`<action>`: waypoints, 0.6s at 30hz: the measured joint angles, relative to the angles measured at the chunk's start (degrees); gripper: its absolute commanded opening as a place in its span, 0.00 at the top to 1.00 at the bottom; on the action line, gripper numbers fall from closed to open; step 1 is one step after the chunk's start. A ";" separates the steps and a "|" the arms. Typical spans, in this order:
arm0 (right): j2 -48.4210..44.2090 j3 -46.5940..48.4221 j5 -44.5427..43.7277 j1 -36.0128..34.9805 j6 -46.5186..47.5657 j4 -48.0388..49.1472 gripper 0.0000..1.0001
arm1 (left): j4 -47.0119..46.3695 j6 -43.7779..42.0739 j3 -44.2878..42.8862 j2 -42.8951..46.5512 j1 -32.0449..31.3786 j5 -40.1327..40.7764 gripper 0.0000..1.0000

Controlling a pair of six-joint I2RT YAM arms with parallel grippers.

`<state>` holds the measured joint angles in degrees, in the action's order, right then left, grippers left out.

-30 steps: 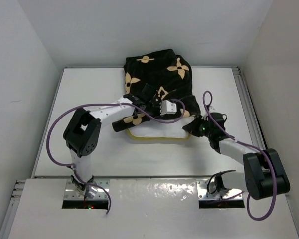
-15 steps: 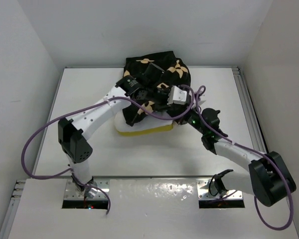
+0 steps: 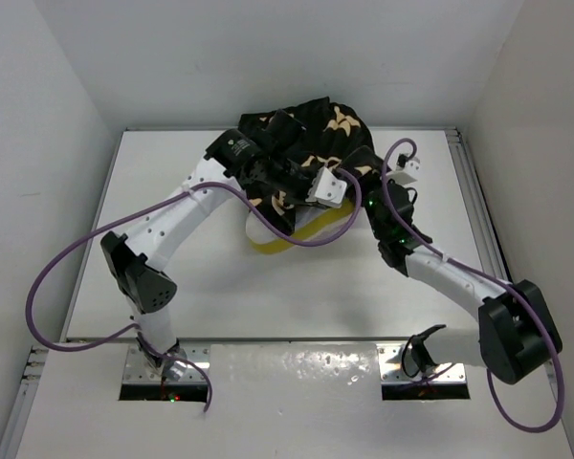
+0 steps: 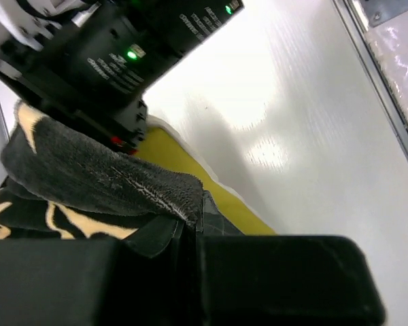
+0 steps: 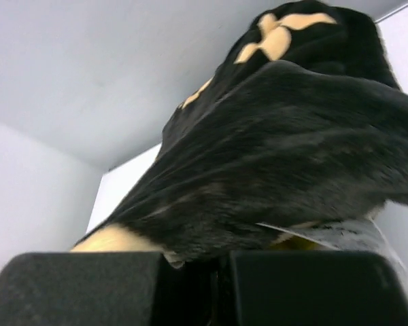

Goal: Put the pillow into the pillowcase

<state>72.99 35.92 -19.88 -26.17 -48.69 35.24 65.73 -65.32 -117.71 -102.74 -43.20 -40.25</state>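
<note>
The pillowcase is bunched up above the pillow's yellow band and my grippers are close together. My left gripper should therefore let go of the pillowcase next, then take a new hold near its edge, farther from my right gripper.
The black pillowcase with tan flowers is bunched at the back of the table. The pillow sticks out below it, showing a cream face and a yellow band. My left gripper is shut on the pillowcase's edge. In the left wrist view the fabric is pinched in my left gripper, and the pillow's yellow band is just behind. My right gripper is close beside it. It is shut on the pillowcase, which hangs over my right gripper.
The white table is walled in on three sides. A metal rail runs along its right edge. The right arm's black body with a green light fills the top left of the left wrist view.
Both arms have risen and moved toward the back, carrying the pillowcase's edge. The pillow's near end has moved back with them and now shows less below the fabric.
</note>
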 measured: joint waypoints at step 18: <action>-32.98 -17.51 8.28 4.24 2.67 -40.46 1.00 | -9.33 8.22 39.21 14.36 7.17 12.72 0.30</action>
<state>40.01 18.41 -11.60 -21.93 -46.02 -5.21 56.40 -57.10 -78.50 -88.38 -36.03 -27.53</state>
